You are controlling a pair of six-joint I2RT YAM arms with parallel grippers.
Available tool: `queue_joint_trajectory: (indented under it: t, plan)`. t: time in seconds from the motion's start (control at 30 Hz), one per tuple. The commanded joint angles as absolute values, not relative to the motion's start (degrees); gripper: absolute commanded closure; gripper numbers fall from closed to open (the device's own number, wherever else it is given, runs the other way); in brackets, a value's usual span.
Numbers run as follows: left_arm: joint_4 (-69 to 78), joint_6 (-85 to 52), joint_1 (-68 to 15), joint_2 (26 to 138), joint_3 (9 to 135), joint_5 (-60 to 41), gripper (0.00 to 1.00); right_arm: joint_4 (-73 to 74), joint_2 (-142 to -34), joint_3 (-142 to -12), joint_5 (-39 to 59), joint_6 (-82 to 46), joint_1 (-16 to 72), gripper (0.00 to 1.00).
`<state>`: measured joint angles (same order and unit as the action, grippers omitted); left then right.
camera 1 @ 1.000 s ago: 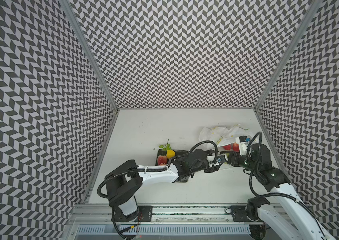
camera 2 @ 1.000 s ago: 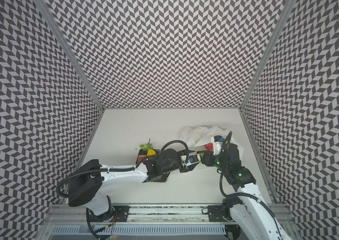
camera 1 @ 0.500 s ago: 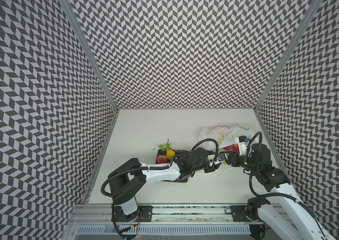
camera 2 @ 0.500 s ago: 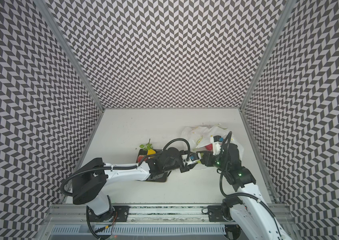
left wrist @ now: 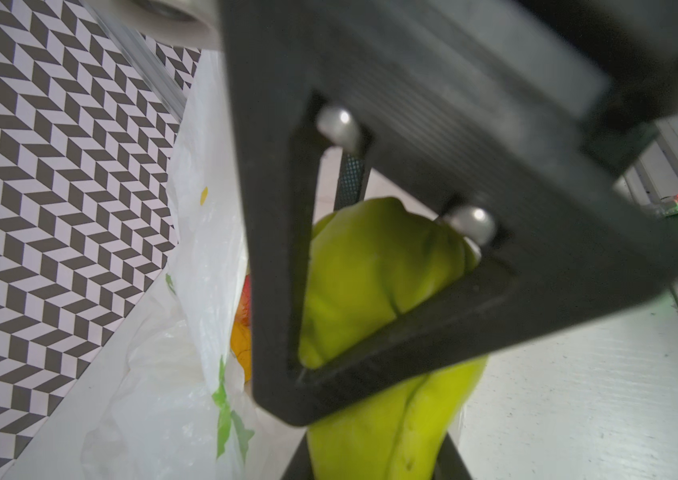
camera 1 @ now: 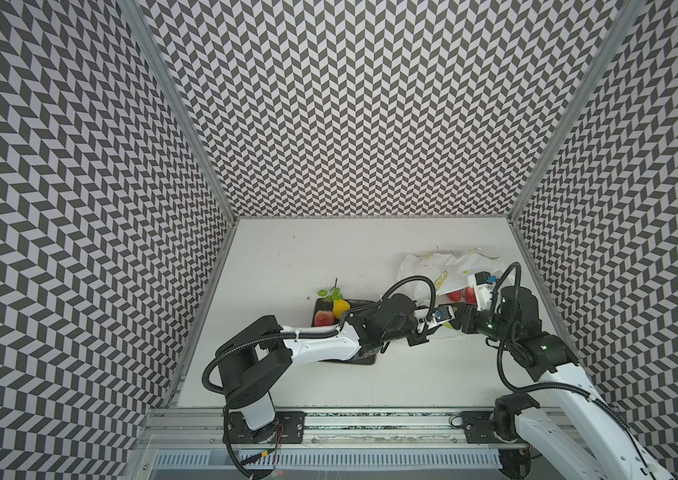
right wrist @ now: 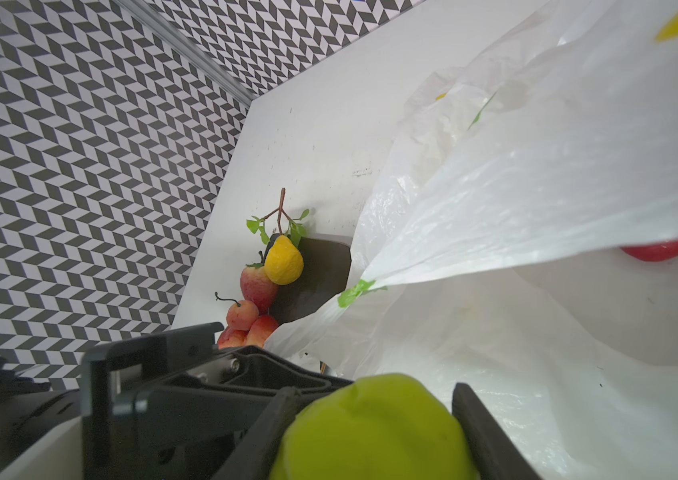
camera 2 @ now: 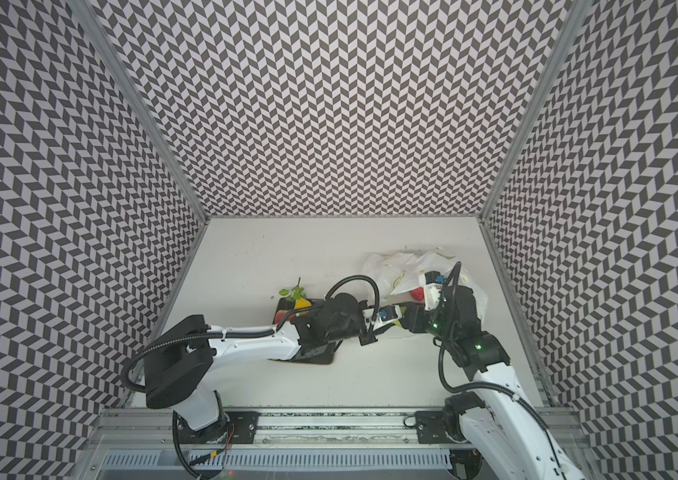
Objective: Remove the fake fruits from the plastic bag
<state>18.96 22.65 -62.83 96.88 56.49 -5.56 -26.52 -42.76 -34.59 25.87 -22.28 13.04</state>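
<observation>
The lime-green pear (left wrist: pixel 395 424) is clamped by both grippers, so next my right gripper opens and moves away before my left gripper takes the pear to the dark square plate (camera 2: pixel 319 353).
A lime-green pear (right wrist: pixel 374 432) is held at the mouth of the plastic bag (camera 1: pixel 449 266), and both grippers grip it. My right gripper (right wrist: pixel 374 415) is shut on it, a finger pressed on each side. My left gripper (left wrist: pixel 379 457) reaches across from the left and is shut on the same pear (left wrist: pixel 370 270). In both top views the two grippers (camera 1: pixel 439 322) (camera 1: pixel 460 320) meet nose to nose and hide most of the pear. Red fake fruits (camera 1: pixel 455 295) (right wrist: pixel 657 251) lie inside the bag, and an orange one (left wrist: pixel 241 332) shows behind its film.
A dark square plate (right wrist: pixel 320 266) lies left of the bag, partly under my left arm. It holds a yellow lemon with a leafy twig (right wrist: pixel 283 259), an apple (right wrist: pixel 258 286) and small red-yellow fruits (right wrist: pixel 241 313). The back wall stands behind the bag.
My left gripper has stretched a little further right and its fingers have narrowed onto the green pear. The right gripper has kept its hold and barely moved.
</observation>
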Motion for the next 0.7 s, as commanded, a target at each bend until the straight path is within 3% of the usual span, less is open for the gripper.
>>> queue_joint_trajectory:
  t: [0.0, 0.07, 0.43, 0.67]
  plan:
    - [20.89, 22.5, -63.11, 96.04, 58.69, -7.42, 0.84, -23.99, -43.49, -36.53, 26.45, -21.82, 12.98, 0.42]
    - [21.05, 22.17, -63.1, 95.59, 58.21, -7.39, 0.9, -23.82, -43.59, -36.95, 26.65, -21.84, 12.95, 0.37]
    - [22.01, 19.39, -63.1, 91.11, 53.98, -6.36, 1.0, -22.65, -40.2, -42.16, 25.35, -22.59, 13.0, 0.03]
    - [22.02, 16.5, -63.49, 86.56, 50.04, -5.3, 1.0, -22.93, -37.62, -46.62, 24.29, -22.89, 12.94, 0.01]
